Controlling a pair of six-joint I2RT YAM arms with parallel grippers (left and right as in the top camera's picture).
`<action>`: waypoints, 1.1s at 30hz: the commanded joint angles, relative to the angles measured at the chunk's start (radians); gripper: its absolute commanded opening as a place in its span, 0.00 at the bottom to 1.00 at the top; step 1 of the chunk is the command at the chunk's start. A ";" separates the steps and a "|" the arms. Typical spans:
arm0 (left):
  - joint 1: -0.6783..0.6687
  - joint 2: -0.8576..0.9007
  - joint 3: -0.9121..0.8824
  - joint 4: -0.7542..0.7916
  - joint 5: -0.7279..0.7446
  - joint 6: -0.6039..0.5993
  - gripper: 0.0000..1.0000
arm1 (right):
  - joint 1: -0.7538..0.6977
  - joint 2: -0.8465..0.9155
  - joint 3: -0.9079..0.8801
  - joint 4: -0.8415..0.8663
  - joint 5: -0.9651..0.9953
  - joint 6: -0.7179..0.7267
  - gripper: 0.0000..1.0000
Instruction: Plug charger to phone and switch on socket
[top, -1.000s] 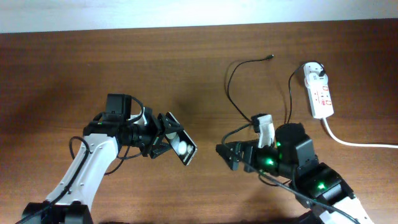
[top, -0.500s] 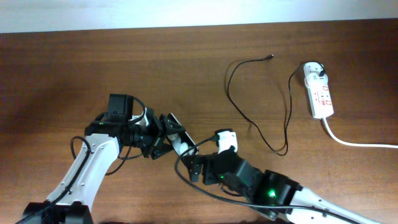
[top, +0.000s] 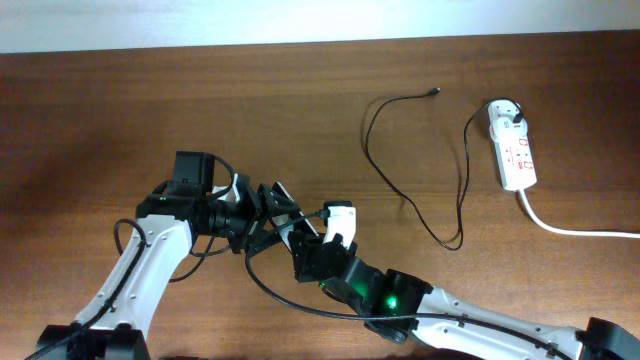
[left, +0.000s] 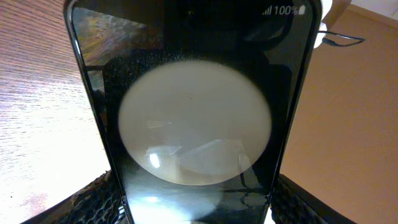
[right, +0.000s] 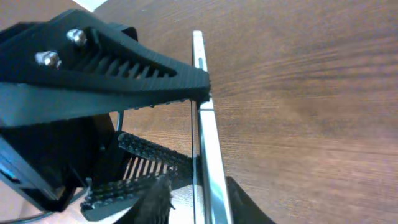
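My left gripper grips across the phone's glossy side (left: 196, 118). My right gripper should hold the phone while my left gripper takes it by one long edge.
The phone (top: 284, 215) is held tilted above the table, with my left gripper (top: 262, 215) shut on it. Its glossy face (left: 193, 124) fills the left wrist view between my left gripper's (left: 199, 211) ridged fingers (left: 93, 199). My right gripper (top: 300, 248) has reached the phone's other end. In the right wrist view the phone's edge (right: 208, 155) runs between the jaws of my right gripper (right: 202, 205). One finger lies against it. The other finger (right: 155, 199) is blurred, with a thin bright strip beside the glass. The charger (top: 385, 170) lies loose at the back right, its adapter (top: 503, 110) in the socket (top: 515, 155).
The charger's plug tip (top: 436, 92) rests on the wood near the far edge. The socket's thick white cord (top: 570, 228) runs off to the right. My left gripper's black ridged fingers (right: 124, 62) crowd the left of the right wrist view.
My right arm has swung left across the table from near the cable to the phone, and its wide-open jaws have narrowed round the phone's edge. The left arm has held still.
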 joint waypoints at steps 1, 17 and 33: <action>-0.002 -0.002 0.000 0.002 0.048 -0.005 0.70 | 0.005 0.003 0.013 0.004 0.014 -0.008 0.15; 0.048 -0.082 0.002 0.010 0.079 0.066 1.00 | -0.024 -0.023 0.013 0.004 -0.047 -0.007 0.04; 0.625 -0.977 -0.432 -0.248 0.444 0.368 0.99 | -0.329 -0.227 0.012 -0.062 -0.552 0.121 0.04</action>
